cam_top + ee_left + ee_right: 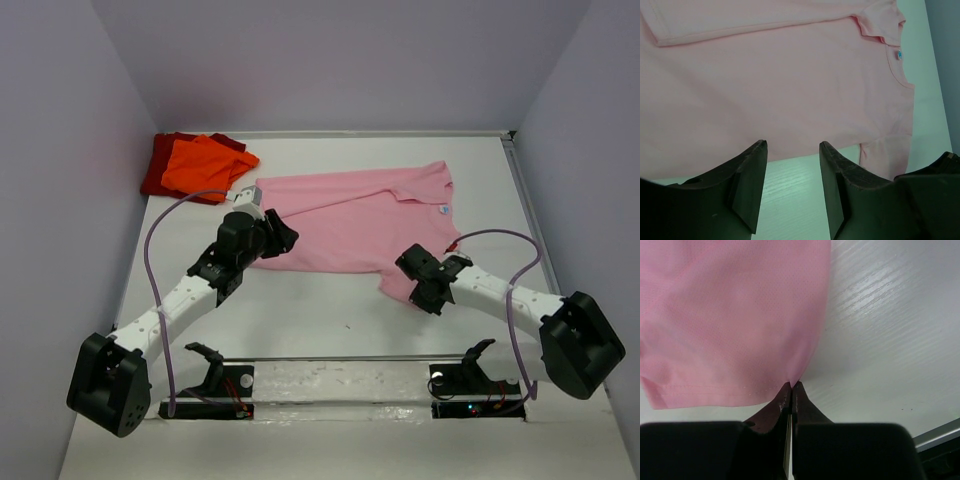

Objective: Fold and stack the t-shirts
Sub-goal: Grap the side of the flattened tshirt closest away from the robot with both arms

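The t-shirt's far side [325, 191] is already folded in, so the light pink t-shirt [335, 239] will turn into a long narrow strip when I fold the t-shirt's near edge over.
The light pink t-shirt [350, 220] lies spread on the white table, its pale neck label [899, 55] toward the right. My left gripper [283, 238] is open, raised above the shirt's near edge toward its left end. My right gripper [410, 268] is shut on the pink shirt's near right corner [792, 382], pinching the cloth by its sleeve hem. The bright orange t-shirt [205, 165] lies folded on the dark red t-shirt [160, 165] at the far left corner.
Grey walls close in the table on the left, back and right. A metal rail [350, 360] with two black mounts runs along the near edge between the arm bases. Purple cables loop over each arm.
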Robot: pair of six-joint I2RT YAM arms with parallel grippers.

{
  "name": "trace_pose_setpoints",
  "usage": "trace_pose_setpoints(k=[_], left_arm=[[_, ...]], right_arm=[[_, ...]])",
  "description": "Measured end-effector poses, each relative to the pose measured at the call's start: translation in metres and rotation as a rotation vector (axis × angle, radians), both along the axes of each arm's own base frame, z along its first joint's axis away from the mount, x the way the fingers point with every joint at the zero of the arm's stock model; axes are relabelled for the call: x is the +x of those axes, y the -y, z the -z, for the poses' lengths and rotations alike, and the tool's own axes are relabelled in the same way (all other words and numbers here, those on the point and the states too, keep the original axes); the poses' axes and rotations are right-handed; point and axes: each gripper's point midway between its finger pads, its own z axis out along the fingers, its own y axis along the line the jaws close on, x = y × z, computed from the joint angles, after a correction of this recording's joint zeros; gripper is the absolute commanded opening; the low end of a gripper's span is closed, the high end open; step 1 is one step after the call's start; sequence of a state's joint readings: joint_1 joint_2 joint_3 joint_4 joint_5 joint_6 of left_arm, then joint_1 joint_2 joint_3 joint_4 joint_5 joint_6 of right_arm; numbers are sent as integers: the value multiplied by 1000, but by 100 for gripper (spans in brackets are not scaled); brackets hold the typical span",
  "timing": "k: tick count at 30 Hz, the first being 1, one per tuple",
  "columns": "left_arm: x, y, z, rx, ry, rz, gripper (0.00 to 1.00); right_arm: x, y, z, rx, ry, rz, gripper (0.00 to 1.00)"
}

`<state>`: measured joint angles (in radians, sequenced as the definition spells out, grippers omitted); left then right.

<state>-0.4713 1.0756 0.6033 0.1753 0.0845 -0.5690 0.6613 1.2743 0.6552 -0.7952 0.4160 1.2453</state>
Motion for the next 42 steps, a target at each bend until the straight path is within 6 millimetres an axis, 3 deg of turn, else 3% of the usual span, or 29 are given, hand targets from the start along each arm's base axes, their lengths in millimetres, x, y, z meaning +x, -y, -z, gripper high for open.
trace_pose_setpoints(k=[7,15,20,27,35,39,40,42], left_arm=[[2,-8,10,1,-25,-60,56],[-11,-63,87,141,-226,-348,58],[-7,-89,91,191,-235,-489,61],[3,-102,94,257,-279,-602,65],[-6,-109,127,330,-395,-636,64],[-5,-108,134,343,-418,-641,56],[-4,-108,134,342,-418,-642,46],[-4,-108,135,341,-420,-643,10]], right_arm=[[3,-3,-9,24,31,-28,0],[22,-12,-39,47,126,-106,0],[35,-23,-53,78,189,-169,0],[39,-30,-66,120,245,-223,0],[41,-33,-73,129,275,-259,0],[42,-33,-75,129,283,-267,0],[42,-33,-74,129,283,-269,0],[41,-33,-70,130,281,-270,0]])
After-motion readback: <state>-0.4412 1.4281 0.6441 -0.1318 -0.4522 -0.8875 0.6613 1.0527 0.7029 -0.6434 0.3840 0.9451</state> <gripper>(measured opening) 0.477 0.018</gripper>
